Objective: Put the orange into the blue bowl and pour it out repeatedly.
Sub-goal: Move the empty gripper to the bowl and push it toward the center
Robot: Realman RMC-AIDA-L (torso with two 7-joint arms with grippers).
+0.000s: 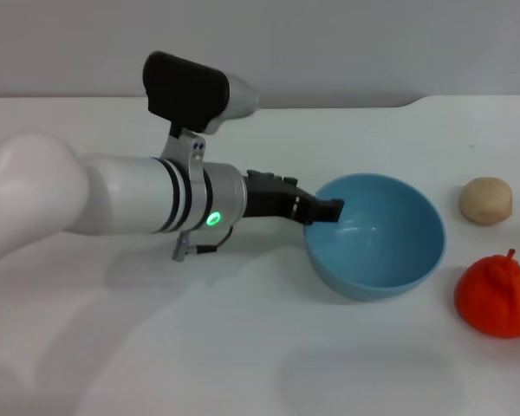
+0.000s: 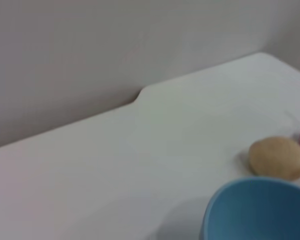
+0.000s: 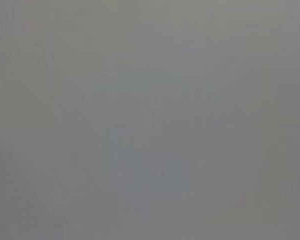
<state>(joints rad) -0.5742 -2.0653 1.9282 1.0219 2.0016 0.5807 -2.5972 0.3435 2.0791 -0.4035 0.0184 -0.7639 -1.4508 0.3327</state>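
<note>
My left gripper carries on going down until its open fingers can close on the bowl's side [image 1: 314, 251]. The blue bowl stands upright and the fingers are on both sides of its rim [image 1: 307, 229].
The blue bowl [image 1: 377, 236] stands upright on the white table, its opening turned up; it is empty. My left gripper [image 1: 327, 211] is open at the bowl's left rim. The orange [image 1: 497, 295] lies on the table to the right of the bowl, near the right edge of the head view, apart from the bowl. In the left wrist view the bowl's rim [image 2: 255, 210] shows at the bottom right. My right gripper is out of view; the right wrist view shows only blank grey.
A beige round lump [image 1: 484, 200] lies on the table behind the orange; it also shows in the left wrist view [image 2: 278, 158]. The table's back edge meets a grey wall [image 1: 329, 43]. My left arm [image 1: 113, 204] stretches across the left half.
</note>
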